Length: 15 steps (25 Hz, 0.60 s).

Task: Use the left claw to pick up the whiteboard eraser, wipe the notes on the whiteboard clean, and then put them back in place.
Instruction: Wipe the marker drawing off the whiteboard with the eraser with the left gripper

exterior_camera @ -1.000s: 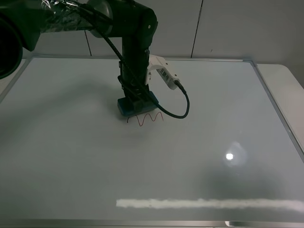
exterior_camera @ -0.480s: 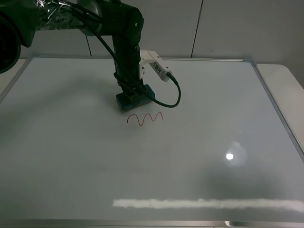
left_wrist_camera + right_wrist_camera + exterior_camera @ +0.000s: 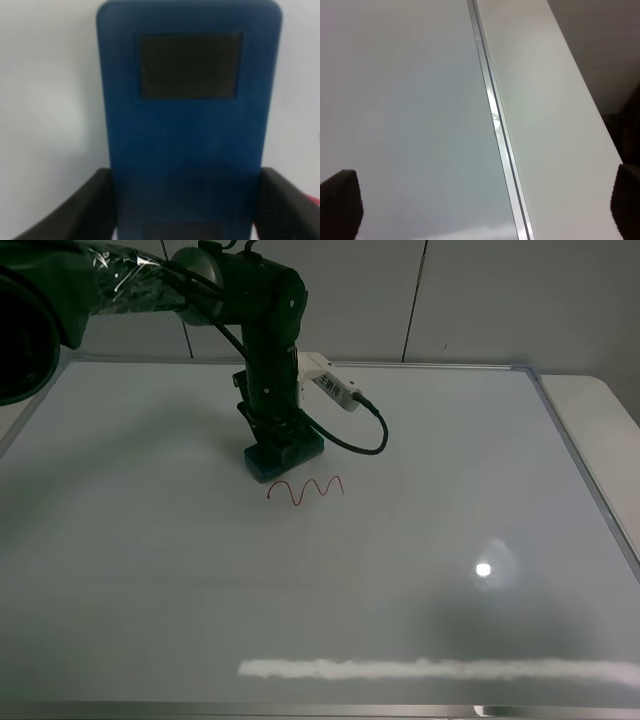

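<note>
The whiteboard eraser (image 3: 268,468) is behind the red squiggle, which is whole. My left gripper should pull the eraser back toward my base, pressed flat, over the red marks (image 3: 306,490).
The teal whiteboard eraser (image 3: 284,458) lies flat on the whiteboard (image 3: 450,500), just behind the red squiggle of notes (image 3: 305,490), which is whole. My left claw (image 3: 279,438) stands upright over the eraser and is shut on it. In the left wrist view the eraser (image 3: 187,120) fills the frame, with a dark square patch on top and a black finger (image 3: 92,202) against each long side. A sliver of red shows at that view's edge (image 3: 315,200). My right gripper (image 3: 482,202) is open and empty above the board's right frame.
The board's silver frame (image 3: 495,125) runs along its right side, with a white table surface (image 3: 545,100) beyond it. A lamp glare spot (image 3: 484,569) and a bright reflected strip (image 3: 430,669) lie on the board's near part. A grey wall stands behind.
The left claw drew the eraser back from the squiggle's top edge, then shifted slightly forward again. Its wrist turned, swinging the white tag and cable. The squiggle is unchanged.
</note>
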Each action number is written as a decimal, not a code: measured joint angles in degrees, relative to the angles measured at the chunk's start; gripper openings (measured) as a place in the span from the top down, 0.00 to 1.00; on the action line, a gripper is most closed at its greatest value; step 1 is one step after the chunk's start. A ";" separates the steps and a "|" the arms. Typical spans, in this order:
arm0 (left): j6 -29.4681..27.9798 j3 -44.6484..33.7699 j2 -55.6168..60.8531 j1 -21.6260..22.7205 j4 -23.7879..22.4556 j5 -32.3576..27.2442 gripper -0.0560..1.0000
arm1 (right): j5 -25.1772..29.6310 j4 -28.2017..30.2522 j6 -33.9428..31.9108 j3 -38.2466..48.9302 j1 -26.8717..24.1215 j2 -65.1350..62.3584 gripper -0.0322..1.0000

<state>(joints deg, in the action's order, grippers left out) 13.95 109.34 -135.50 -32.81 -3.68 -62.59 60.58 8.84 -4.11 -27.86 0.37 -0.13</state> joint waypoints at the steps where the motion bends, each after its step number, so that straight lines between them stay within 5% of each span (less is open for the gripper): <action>1: -0.24 0.00 0.00 -0.09 -0.08 -0.06 0.42 | 0.00 0.00 0.00 0.00 0.00 0.00 0.01; 15: -0.98 0.00 -0.30 -9.57 0.15 -2.12 0.42 | 0.00 0.00 0.00 0.00 0.00 0.00 0.01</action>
<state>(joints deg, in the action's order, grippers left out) 12.97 109.34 -135.80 -42.39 -3.53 -64.71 60.58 8.84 -4.11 -27.86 0.37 -0.13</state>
